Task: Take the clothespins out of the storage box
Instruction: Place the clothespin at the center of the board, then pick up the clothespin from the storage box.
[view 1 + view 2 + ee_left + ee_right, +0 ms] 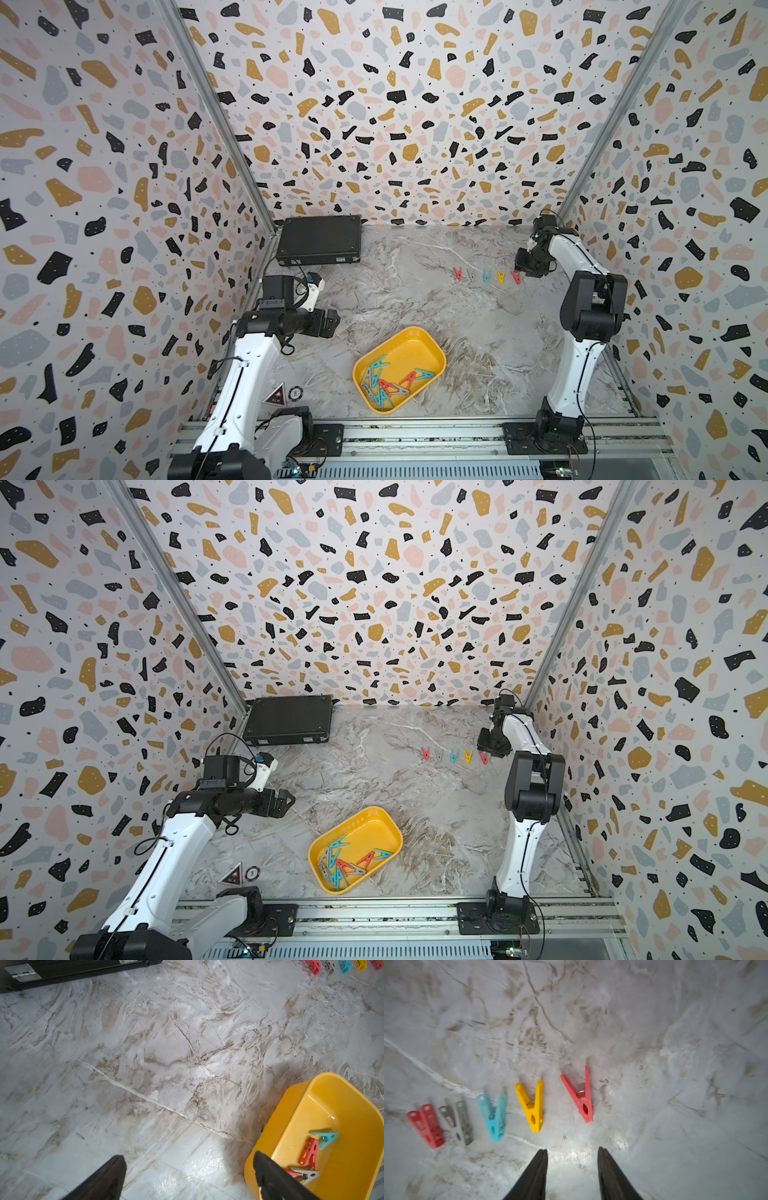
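Observation:
The red clothespin (517,277) next to the yellow one is clear of my open fingers, so my right gripper should keep going until it gets to the storage box's clothespins (377,372).
The yellow storage box (417,348) lies slanted near the table's front middle, seen in both top views (371,825). Several teal, red and grey clothespins (384,384) lie piled in its near end. More clothespins lie in a row at the back right: red (426,1126), grey (457,1124), teal (494,1118), yellow (532,1105) and red (580,1097). My right gripper (572,1150) hovers just behind the last red one, open, nothing between its fingers. My left gripper (189,1154) hangs open and empty over bare table, left of the box (291,1115).
A flat black case (320,241) lies at the back left corner. Two small stickers (276,395) sit by the left arm's base. A metal rail (415,432) runs along the front edge. Patterned walls close in on three sides.

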Robot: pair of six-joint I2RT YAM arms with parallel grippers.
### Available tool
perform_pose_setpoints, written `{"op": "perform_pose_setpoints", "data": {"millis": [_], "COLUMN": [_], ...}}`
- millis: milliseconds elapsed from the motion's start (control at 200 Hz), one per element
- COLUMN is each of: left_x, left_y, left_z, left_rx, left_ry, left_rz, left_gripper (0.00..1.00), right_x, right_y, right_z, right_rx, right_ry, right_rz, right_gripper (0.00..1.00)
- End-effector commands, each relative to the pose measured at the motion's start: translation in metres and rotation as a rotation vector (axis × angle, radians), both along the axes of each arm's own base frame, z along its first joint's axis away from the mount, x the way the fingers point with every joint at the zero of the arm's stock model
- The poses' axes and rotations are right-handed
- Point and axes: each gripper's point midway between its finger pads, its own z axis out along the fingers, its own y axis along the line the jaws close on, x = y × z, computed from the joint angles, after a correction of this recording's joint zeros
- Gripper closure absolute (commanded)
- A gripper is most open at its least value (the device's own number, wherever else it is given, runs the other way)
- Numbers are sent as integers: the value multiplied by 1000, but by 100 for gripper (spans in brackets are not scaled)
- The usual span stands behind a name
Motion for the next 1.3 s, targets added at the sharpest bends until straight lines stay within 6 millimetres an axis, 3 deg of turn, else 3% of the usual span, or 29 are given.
{"op": "perform_pose_setpoints", "data": {"millis": [0,165,335,561,706,891,1046,1292], "left_x": [0,0,1,2,2,3,3,5], "left_y": [-1,-1,0,1,2,3,4,7], "left_z": [1,-1,-1,-1,-2,-4,-4,-4], "left_rx": [0,0,4,9,13,14,21,32], "left_ry": [-21,-15,-16,-16,-13,-2,-4,-4], "left_rz": [-15,-15,-12,-5,-1,2,8,19], "left_gripper": [0,0,0,0,0,0,0,0], "right_x": [-17,-45,-86,-162,-211,-262,-298,-329], "right_y": [16,54,113,204,249,293,326,371], "right_z": [46,72,91,98,99,95,80,43], "right_rx": [50,86,146,266,278,258,260,227], "right_ry": [-72,-124,-164,-186,-193,-221,-211,-169], "right_rz": [18,105,246,538,774,1047,1242,1426], "right_gripper": [55,55,56,61,62,62,62,63]}}
